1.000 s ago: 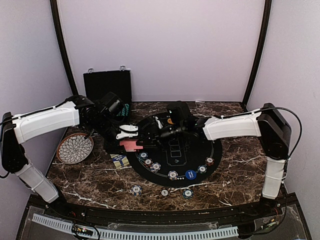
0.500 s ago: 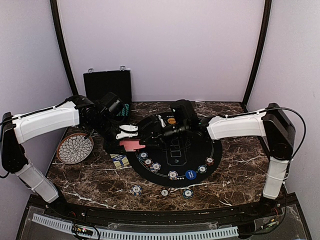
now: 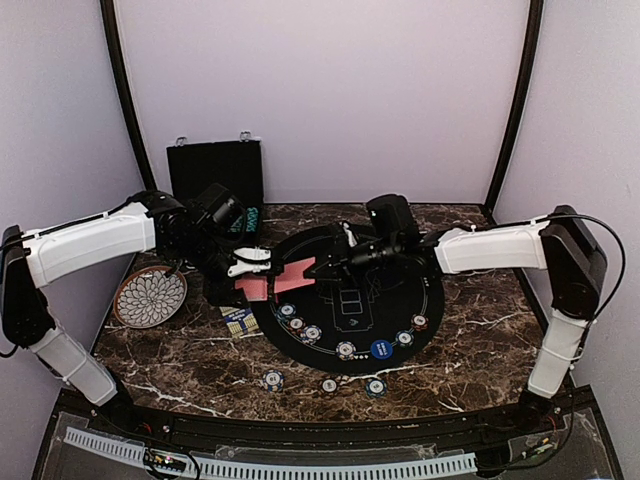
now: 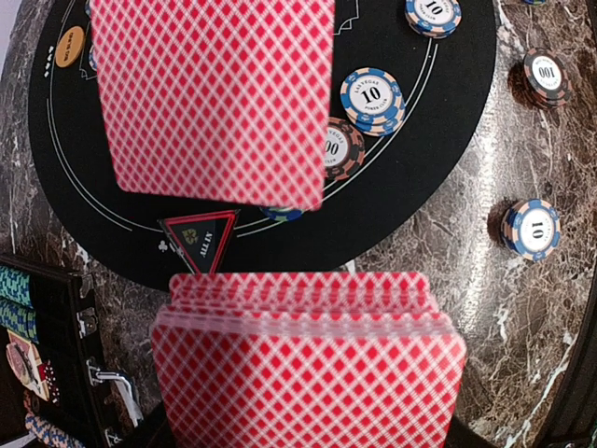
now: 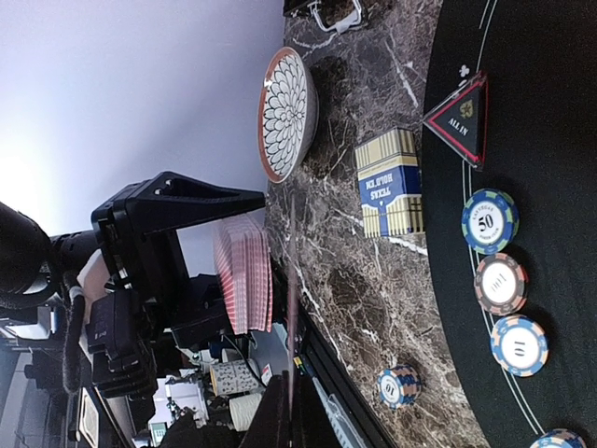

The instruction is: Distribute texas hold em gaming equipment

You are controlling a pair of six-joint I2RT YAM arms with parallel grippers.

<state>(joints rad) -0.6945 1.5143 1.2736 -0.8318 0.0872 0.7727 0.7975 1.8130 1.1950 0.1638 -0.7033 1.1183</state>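
My right gripper keeps going down to the open black mat [image 3: 308, 291] beside the all-in marker and lets go there, because the single red-backed card [image 3: 294, 274] is clear of the deck.
My left gripper [image 3: 250, 272] is shut on a fanned deck of red-backed playing cards [image 4: 308, 364], held above the table's left side; the deck hides its fingertips in the left wrist view. My right gripper [image 3: 325, 268] is shut on a single red-backed card [image 3: 293, 276], clear of the deck to its right. That card [image 5: 292, 308] shows edge-on in the right wrist view, pinched at the bottom. Striped poker chips [image 4: 373, 98] lie along the near rim of the black round mat [image 3: 415, 285]. A blue button disc [image 3: 381, 349] and an orange disc [image 4: 69, 47] lie on it too.
The black hard case [image 3: 215, 170] stands open at the back left. A white petal-pattern bowl [image 3: 150, 296] sits at the left. A card box [image 3: 240, 322] lies beside the mat. Three chips [image 3: 329, 385] rest on the marble near the front edge. A triangular all-in marker [image 5: 462, 119] lies on the mat.
My right gripper closed on one card at the deck and drew it away to the right. My left gripper with the deck barely moved.
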